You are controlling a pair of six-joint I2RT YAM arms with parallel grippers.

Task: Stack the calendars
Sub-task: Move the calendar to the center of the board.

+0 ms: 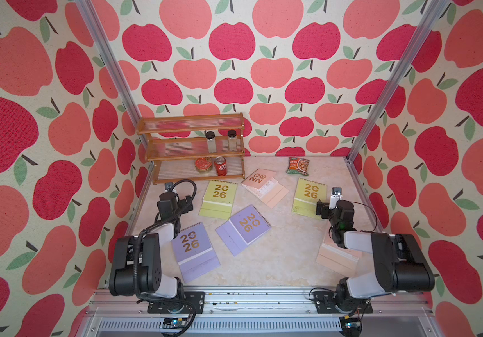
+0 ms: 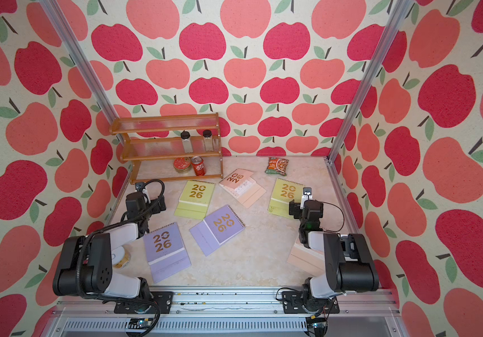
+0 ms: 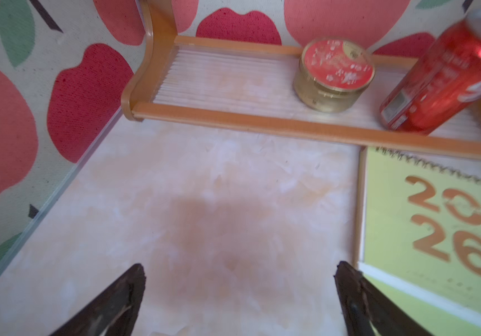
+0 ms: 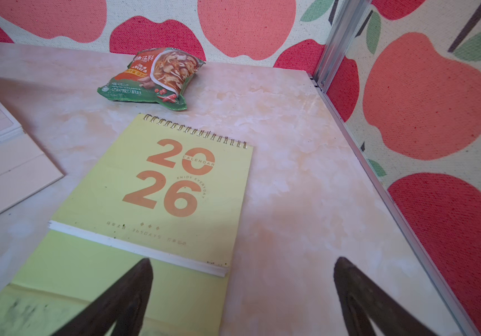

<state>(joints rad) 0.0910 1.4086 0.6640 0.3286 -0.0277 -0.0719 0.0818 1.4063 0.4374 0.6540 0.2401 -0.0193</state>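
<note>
My right gripper is hanging over the near corner of the yellow-green calendar, so it should swing out of the way and grab one side edge [image 1: 325,192], while my left gripper grabs the other.
Several calendars lie flat and apart on the marble table, each with gold "2026" numerals. Two are lilac [image 1: 195,251] [image 1: 244,227], two yellow-green [image 1: 219,198] [image 1: 308,195]. One peach-pink calendar [image 1: 263,185] lies at the back; another [image 1: 335,258] is partly hidden under the right arm. My left gripper [image 3: 239,266] is open over bare table, with a yellow-green calendar [image 3: 437,232] just beside one finger. My right gripper [image 4: 242,261] is open; one finger hangs over the other yellow-green calendar [image 4: 160,180], its second finger over bare table. Neither holds anything.
A wooden three-tier rack [image 1: 193,148] stands at the back left with two jars, a round tin [image 3: 335,75] and a red can [image 3: 448,78]. A green snack packet [image 4: 155,77] lies at the back. Apple-print walls and metal posts close in the table.
</note>
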